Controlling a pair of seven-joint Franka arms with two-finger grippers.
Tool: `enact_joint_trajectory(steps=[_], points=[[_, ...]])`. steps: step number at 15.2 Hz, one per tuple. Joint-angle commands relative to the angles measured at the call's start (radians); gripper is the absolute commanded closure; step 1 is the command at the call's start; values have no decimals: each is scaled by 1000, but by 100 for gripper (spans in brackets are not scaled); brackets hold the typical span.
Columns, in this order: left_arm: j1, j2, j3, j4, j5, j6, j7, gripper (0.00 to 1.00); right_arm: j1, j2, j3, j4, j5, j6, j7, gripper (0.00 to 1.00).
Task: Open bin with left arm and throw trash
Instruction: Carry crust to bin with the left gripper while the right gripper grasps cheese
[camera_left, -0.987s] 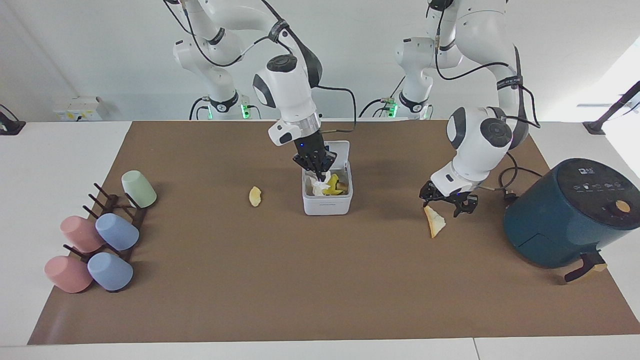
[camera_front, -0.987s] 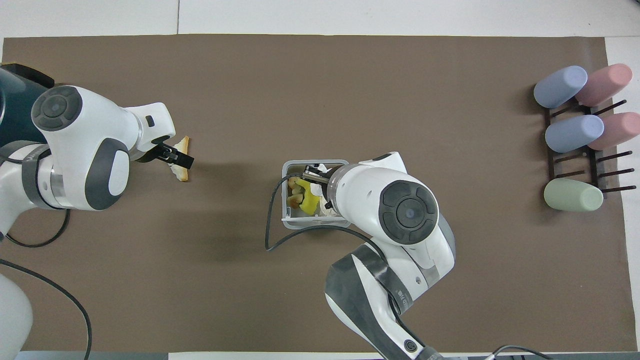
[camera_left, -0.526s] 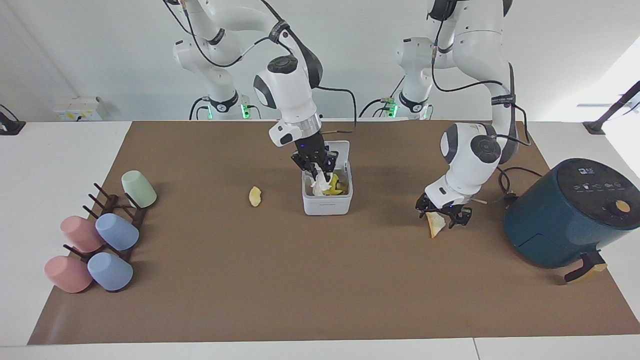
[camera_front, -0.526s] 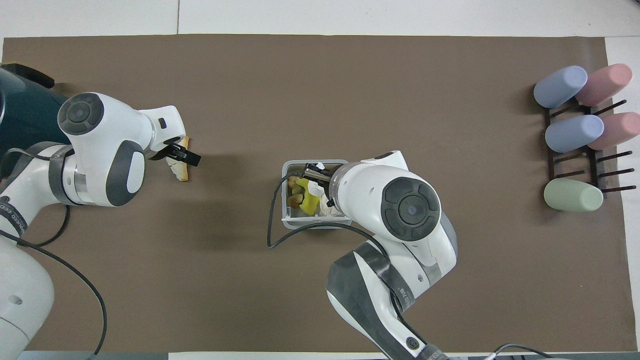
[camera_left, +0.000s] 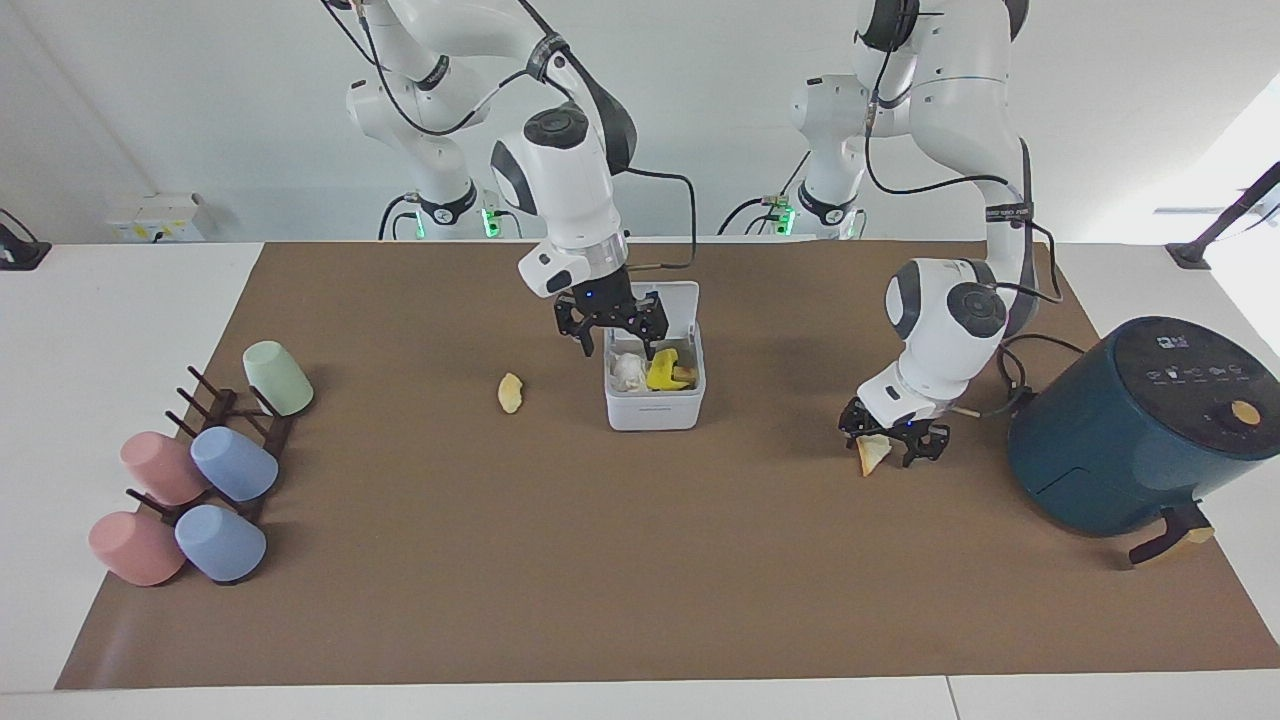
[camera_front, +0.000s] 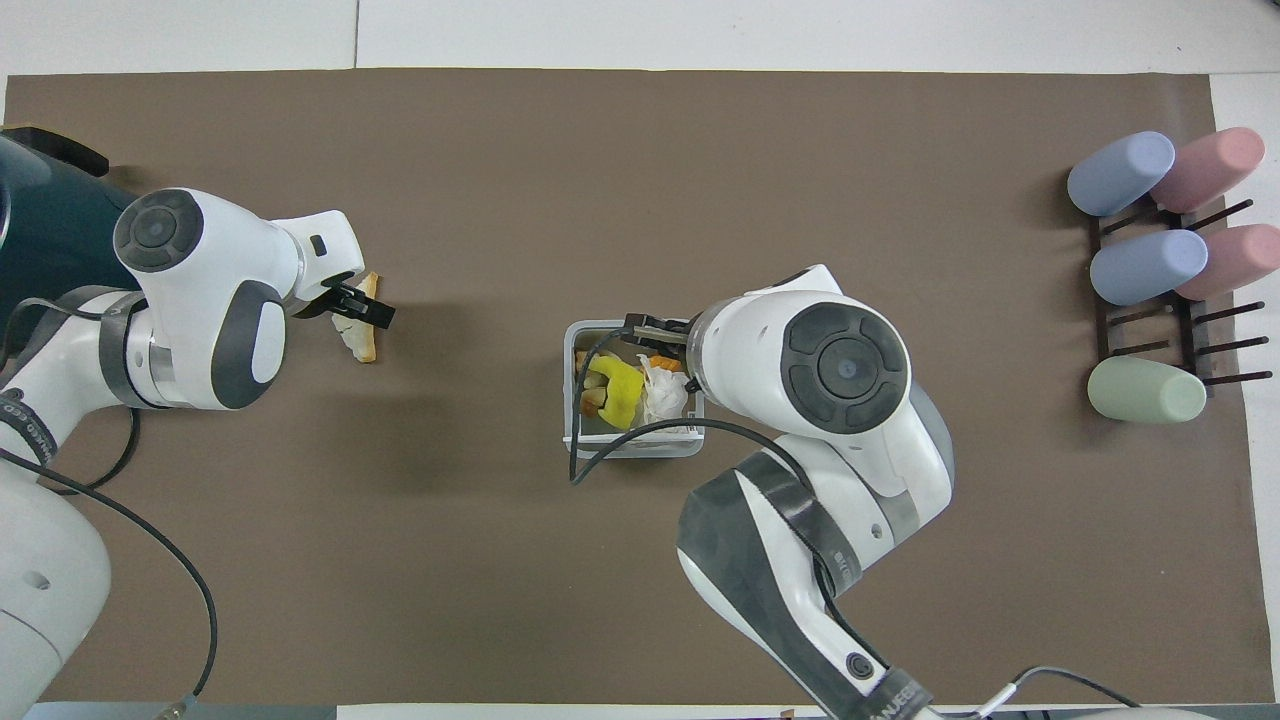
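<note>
My gripper will lower the bread slice (camera_front: 359, 331) into the bin, which is crowded with yellow scraps and crumpled tissue (camera_front: 639, 392), so the slice should stay stiff and sit tilted among them.
The white bin (camera_left: 655, 408) stands mid-table with its lid (camera_left: 677, 300) open and upright. In it lie the crumpled white tissue (camera_left: 628, 370) and yellow scraps (camera_left: 662, 372). My right gripper (camera_left: 612, 345) is open and empty just above the bin's rim, on the side toward the right arm's end; it also shows in the overhead view (camera_front: 655, 335). The pale fruit piece (camera_left: 510, 392) lies on the mat beside the bin. My left gripper (camera_left: 893, 447) is down at the mat, open, its fingers astride the bread slice (camera_left: 871, 455), which also shows from overhead (camera_front: 366, 345).
The dark teal air fryer (camera_left: 1130, 430) stands at the left arm's end, close to the left gripper. A rack of pastel cups (camera_left: 200, 470) sits at the right arm's end. A brown mat (camera_left: 640, 580) covers the table.
The right gripper let the tissue drop into the bin, opened, rose and shifted toward the right arm's end. The left gripper came down around the bread slice.
</note>
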Motion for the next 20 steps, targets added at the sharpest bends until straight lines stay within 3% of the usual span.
enact_joint_trajectory(steps=[1,5,8,9,11,15,20], points=[[6,6,-4,-7,23,26,6,22,-103,-3,11,-43,-28,-6,-184,0],[6,6,-4,-9,23,20,6,58,-228,-40,14,-220,-28,102,-376,0],[8,4,-4,-4,23,14,6,87,-231,24,12,-260,-26,182,-385,0],[8,4,-4,-3,23,12,6,91,-231,46,12,-264,-26,188,-391,0],[10,4,-4,3,23,3,4,99,-230,55,12,-290,-28,195,-393,0],[14,7,-4,46,22,-50,-7,100,-231,35,12,-332,-28,175,-405,0],[-9,10,-13,247,-29,-303,-158,100,-230,26,11,-335,-32,119,-439,0]])
